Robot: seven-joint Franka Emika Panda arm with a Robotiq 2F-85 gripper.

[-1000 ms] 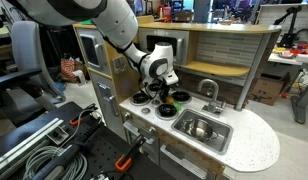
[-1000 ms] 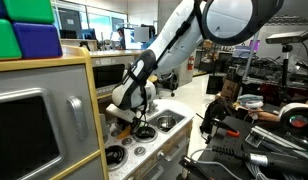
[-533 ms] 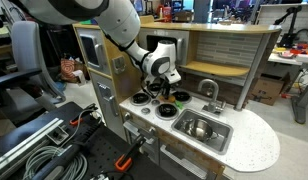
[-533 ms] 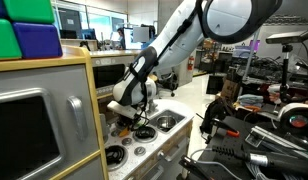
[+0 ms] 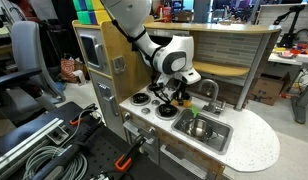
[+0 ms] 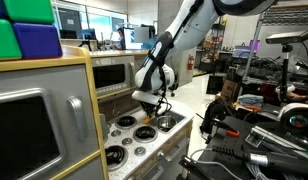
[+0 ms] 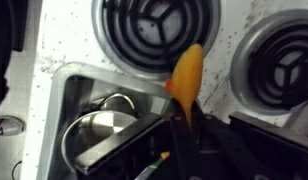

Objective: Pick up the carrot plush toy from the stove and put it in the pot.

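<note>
The carrot plush toy (image 7: 188, 76) is held above the sink's edge and the pot's opening (image 5: 199, 129) is open. My gripper keeps moving across and lets go over the pot.
My gripper (image 7: 184, 125) is shut on the orange carrot plush toy (image 7: 186, 78), whose tip sticks out past the fingers. The green end is visible. The toy hangs over the seam between the white stove (image 7: 229, 40) and the sink basin. In the wrist view the shiny steel pot (image 7: 99, 135) stands in the sink at the lower left, just beside the toy. In both exterior views the gripper (image 5: 181, 93) (image 6: 149, 101) hovers above the stove's edge (image 5: 134, 108), with the pot (image 5: 194, 127) (image 6: 166, 123) below and to one side.
The rectangular metal sink (image 7: 56, 90) holds the pot, and a faucet (image 5: 208, 93) rises behind it. Black burners (image 7: 154, 30) (image 7: 284, 60) lie beside and behind the toy. A grey microwave-like box (image 6: 39, 125) and the wooden back wall (image 5: 219, 45) border the counter.
The jaws closed on the carrot toy over the burners. The arm then lifted it and carried it sideways to the stove's edge by the sink.
</note>
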